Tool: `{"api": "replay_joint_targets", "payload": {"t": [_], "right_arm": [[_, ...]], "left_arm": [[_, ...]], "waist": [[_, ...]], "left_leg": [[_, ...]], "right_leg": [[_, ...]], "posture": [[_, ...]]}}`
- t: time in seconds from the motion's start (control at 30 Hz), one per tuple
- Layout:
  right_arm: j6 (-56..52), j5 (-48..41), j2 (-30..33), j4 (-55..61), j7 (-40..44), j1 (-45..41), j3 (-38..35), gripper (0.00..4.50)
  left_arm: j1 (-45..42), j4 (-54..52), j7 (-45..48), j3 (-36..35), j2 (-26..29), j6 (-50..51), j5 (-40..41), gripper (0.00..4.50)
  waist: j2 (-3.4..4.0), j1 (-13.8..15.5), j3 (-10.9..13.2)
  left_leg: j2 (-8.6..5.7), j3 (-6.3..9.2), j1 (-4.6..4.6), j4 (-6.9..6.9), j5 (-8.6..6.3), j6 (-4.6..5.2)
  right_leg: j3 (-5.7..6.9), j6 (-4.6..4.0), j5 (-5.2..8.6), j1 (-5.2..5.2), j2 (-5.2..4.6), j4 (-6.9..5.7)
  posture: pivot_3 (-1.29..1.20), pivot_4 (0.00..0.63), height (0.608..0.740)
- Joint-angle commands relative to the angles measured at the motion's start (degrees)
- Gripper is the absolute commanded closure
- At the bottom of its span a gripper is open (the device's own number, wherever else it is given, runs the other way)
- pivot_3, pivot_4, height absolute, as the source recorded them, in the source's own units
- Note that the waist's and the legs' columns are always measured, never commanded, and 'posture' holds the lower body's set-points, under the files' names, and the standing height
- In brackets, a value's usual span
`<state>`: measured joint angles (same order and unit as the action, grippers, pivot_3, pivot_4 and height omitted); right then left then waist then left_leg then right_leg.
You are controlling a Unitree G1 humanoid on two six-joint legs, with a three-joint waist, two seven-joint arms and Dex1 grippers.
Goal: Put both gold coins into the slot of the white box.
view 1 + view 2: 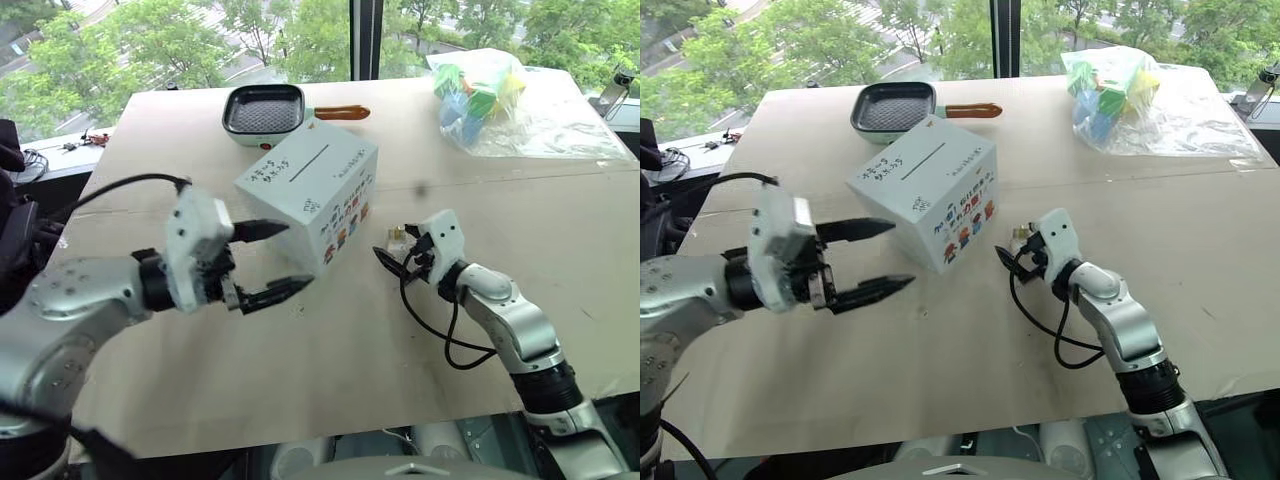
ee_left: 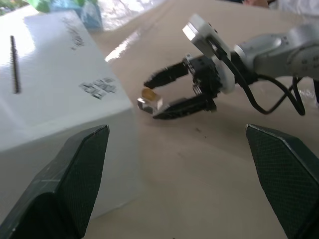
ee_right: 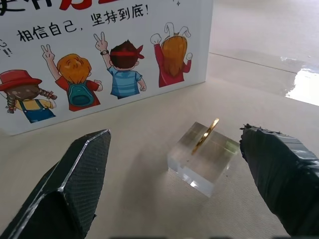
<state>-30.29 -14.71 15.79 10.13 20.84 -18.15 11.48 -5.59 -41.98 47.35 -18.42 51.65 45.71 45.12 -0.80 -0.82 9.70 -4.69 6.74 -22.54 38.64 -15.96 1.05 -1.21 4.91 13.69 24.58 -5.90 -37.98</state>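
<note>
The gold coin is standing in the clear block (image 1: 396,242), across the box from my left gripper. Next, my right gripper picks up the coin (image 3: 205,136) and passes it over.
The white box (image 1: 300,195) stands tilted on the table's middle, its slot (image 1: 308,162) a dark slit across the top and cartoon figures (image 3: 99,74) on the side facing my right gripper. One gold coin (image 3: 206,135) stands on edge in a small clear block (image 3: 202,162) just right of the box. My right gripper (image 1: 398,256) is low over the table, open, with its fingers on either side of the block and apart from it. My left gripper (image 1: 285,262) hangs open and empty in front of the box's near left corner.
A pale green grill pan (image 1: 262,112) with an orange handle sits behind the box. A clear bag of colourful blocks (image 1: 490,95) lies at the back right. A black cable (image 1: 445,340) hangs in a loop from my right wrist.
</note>
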Motion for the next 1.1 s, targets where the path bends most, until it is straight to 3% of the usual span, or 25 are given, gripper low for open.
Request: {"api": "replay_joint_targets", "payload": {"t": [0.03, 0.37, 0.6, 0.73, 0.77, 1.0, 1.1], "right_arm": [[1.5, 1.2, -0.6, 1.0, -0.1, -1.2, -0.9, 0.00], [2.9, 2.8, -1.5, 0.4, 0.4, -1.6, -2.0, 0.00], [1.8, 3.1, -1.2, 0.8, 1.8, -0.9, -1.6, 2.29], [-1.4, 2.5, -0.6, 1.5, 2.6, -0.6, -1.7, 4.18], [-1.8, 2.4, -0.6, 1.5, 2.6, -0.6, -1.8, 4.35], [-2.8, -0.2, -1.7, 2.7, 3.7, -1.1, -3.8, 4.35], [-6.5, -11.4, -4.4, 7.2, 6.7, -0.8, -9.7, 4.35]], "left_arm": [[1.2, -1.9, -1.0, 3.5, 0.6, -3.8, -5.1, 0.05], [2.4, -1.9, -4.3, 8.8, -0.6, -5.5, -10.7, 0.05], [3.0, -2.4, -4.2, 9.3, -1.1, -5.6, -10.0, 0.00], [3.1, -2.6, -4.5, 9.5, -1.5, -5.3, -10.0, 0.00], [3.1, -2.6, -4.6, 9.6, -1.6, -5.3, -10.0, 0.00], [2.3, -2.2, -6.3, 9.5, -4.1, -4.6, -8.1, 0.00], [-0.1, -0.8, -10.7, 6.7, -10.6, -2.4, 1.4, 0.00]], "waist": [[0.00, 0.0, 0.0], [0.01, -0.1, 0.0], [0.01, -0.1, 0.0], [0.00, -0.1, 0.0], [0.01, -0.1, 0.0], [0.00, -0.1, 0.0], [0.06, 0.0, 0.0]], "left_leg": [[0.00, 0.00, 0.00, 0.00, 0.00, 0.00], [0.01, 0.00, 0.01, -0.07, 0.00, 0.00], [0.01, 0.00, 0.01, -0.07, 0.00, 0.00], [0.01, 0.00, 0.01, -0.07, 0.00, 0.00], [0.01, 0.00, 0.01, -0.07, 0.00, 0.00], [0.02, 0.00, 0.02, -0.07, 0.00, 0.00], [0.02, 0.00, 0.02, -0.07, 0.00, 0.00]], "right_leg": [[0.01, 0.00, 0.00, 0.01, 0.01, 0.00], [0.01, 0.00, 0.00, 0.02, 0.02, 0.01], [0.01, 0.00, 0.00, 0.02, 0.02, 0.01], [0.02, 0.00, 0.00, 0.02, 0.02, 0.01], [0.02, 0.00, 0.00, 0.02, 0.02, 0.01], [0.01, 0.00, 0.00, 0.01, 0.02, 0.01], [0.01, 0.01, 0.00, 0.01, 0.01, 0.02]], "posture": [[0.00, 0.150, 0.721], [0.00, 0.150, 0.721], [0.00, 0.150, 0.721], [0.00, 0.150, 0.721], [0.00, 0.150, 0.721], [0.00, 0.150, 0.721], [0.00, 0.150, 0.721]]}}
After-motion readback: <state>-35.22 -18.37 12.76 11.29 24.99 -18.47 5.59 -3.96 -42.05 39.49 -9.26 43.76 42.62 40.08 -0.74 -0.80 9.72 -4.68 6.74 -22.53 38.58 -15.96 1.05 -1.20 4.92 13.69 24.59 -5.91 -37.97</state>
